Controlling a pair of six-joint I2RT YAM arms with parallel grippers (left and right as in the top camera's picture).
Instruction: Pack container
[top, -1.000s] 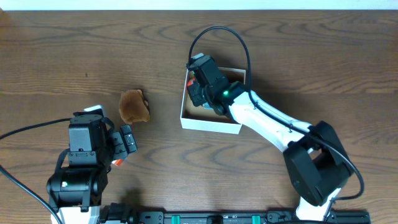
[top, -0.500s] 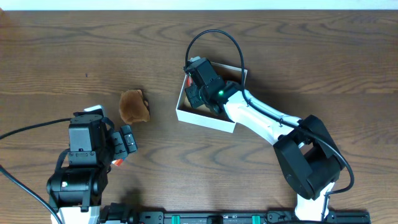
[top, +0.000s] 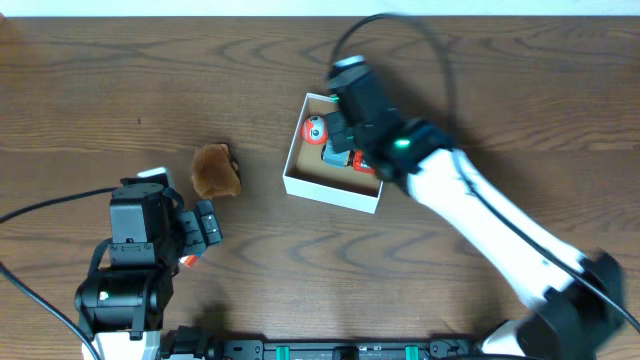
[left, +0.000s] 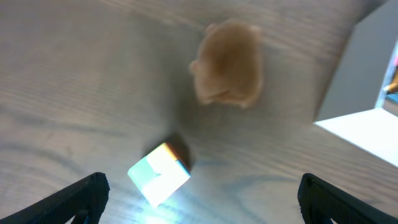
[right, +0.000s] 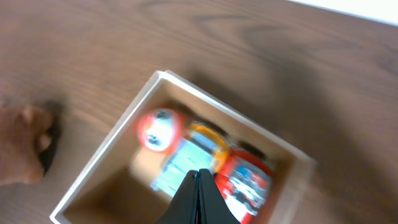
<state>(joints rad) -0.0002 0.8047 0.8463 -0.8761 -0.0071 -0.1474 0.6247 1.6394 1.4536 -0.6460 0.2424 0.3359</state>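
Note:
Next, I bring my left gripper against the container's side (top: 296, 144) near the plush lump and help my right gripper straighten the container before packing the block, because the container sits crooked (top: 331, 193).
The container (top: 331, 192) is a small open box with white walls, at mid-table. It holds a red and white ball toy (top: 314, 129) and toy cars (top: 350, 158). In the right wrist view the container (right: 102, 163) lies below, with the ball toy (right: 159, 129), a pale blue car (right: 180, 165) and a red car (right: 249, 183). My right gripper (right: 199, 172) is shut and empty, raised above the container; it also shows in the overhead view (top: 340, 122). My left gripper (left: 199, 194) is open and empty, left of the container (left: 364, 134).
A brown plush lump (top: 215, 170) lies left of the container; it also shows in the left wrist view (left: 229, 62). A small bright block (left: 160, 172) lies on the table between the plush lump and the left fingers. The table is dark wood.
My right gripper has come up out of the container and back to the right, blurred with motion. The toys inside now show. The left arm has not moved.

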